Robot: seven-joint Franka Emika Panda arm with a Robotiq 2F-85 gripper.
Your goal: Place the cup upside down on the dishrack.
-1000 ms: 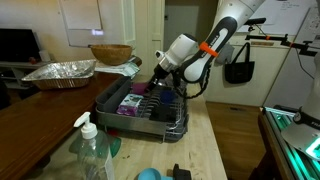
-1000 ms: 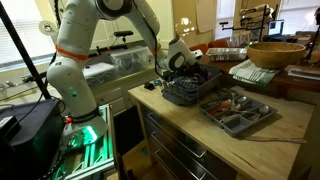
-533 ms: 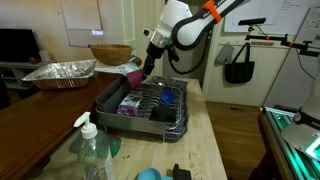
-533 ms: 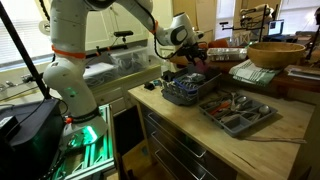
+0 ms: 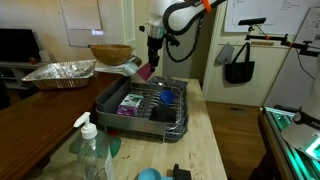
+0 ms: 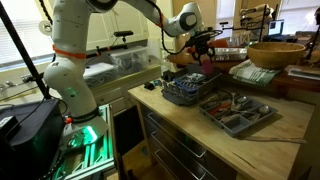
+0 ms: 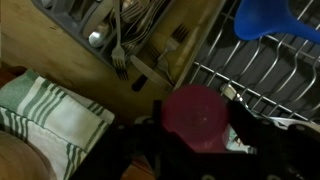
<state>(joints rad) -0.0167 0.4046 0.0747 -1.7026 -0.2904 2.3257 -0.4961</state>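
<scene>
The magenta cup's base faces up over the dishrack's free wires, so the robot's gripper goes on moving the cup down until the cup's rim touches those wires before it lets go.
The small magenta cup shows in the wrist view, gripped between my dark fingers. My gripper is shut on the cup and holds it in the air above the far edge of the dark wire dishrack. In an exterior view the gripper hangs with the cup above the rack. The rack's wires show below and to the right of the cup. I cannot tell which way the cup's opening faces.
A blue item and other dishes lie in the rack. A cutlery tray with forks stands beside it, next to a striped towel. A foil pan, wooden bowl, soap bottle and blue round object are nearby.
The arm has risen from down in the rack, lifting the magenta cup up and toward the rack's far edge. The wrist now points down at a slight tilt.
</scene>
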